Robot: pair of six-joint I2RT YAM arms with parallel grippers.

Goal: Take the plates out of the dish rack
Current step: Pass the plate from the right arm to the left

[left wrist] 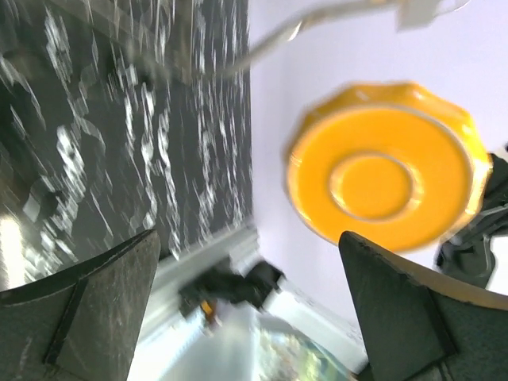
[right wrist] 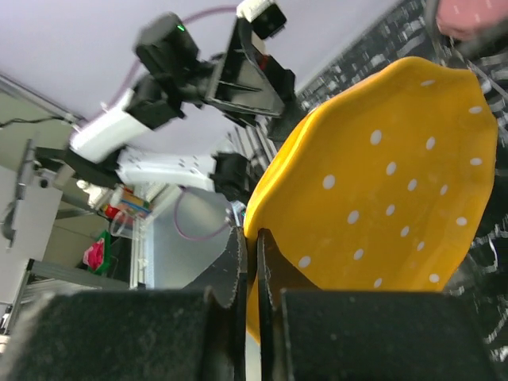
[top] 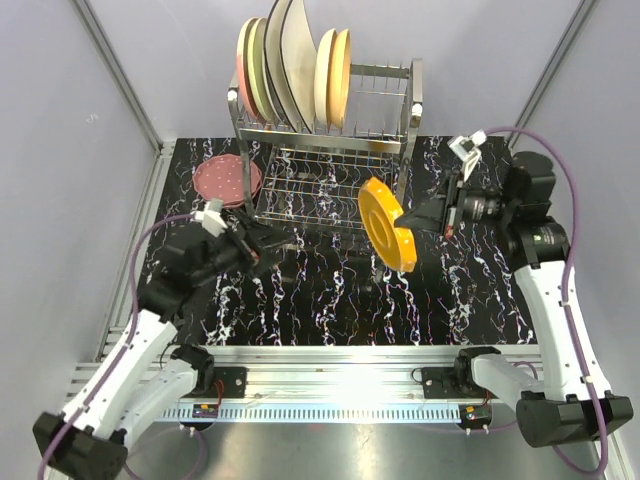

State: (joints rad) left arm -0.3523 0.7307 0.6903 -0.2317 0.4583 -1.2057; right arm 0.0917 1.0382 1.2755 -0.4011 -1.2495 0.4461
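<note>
The yellow-orange plate's free rim (top: 372,192) hangs clear of the rack, so my left gripper keeps going toward that rim until its fingers are on both sides of it, and then close.
A yellow-orange plate (top: 386,222) with white dots hangs on edge above the table in front of the dish rack (top: 330,140). My right gripper (top: 408,216) is shut on its rim; in the right wrist view the fingers (right wrist: 248,246) pinch the plate (right wrist: 381,190). Several plates (top: 290,62) stand upright on the rack's upper tier. A speckled maroon plate (top: 226,178) lies flat on the table left of the rack. My left gripper (top: 262,250) stands open and empty, pointing at the held plate (left wrist: 385,176).
The rack's lower tier (top: 320,190) holds nothing I can see. Black marbled tabletop (top: 330,300) stretches before the rack. An aluminium rail (top: 330,372) with both arm bases runs along the near edge. Pale walls close in on both sides.
</note>
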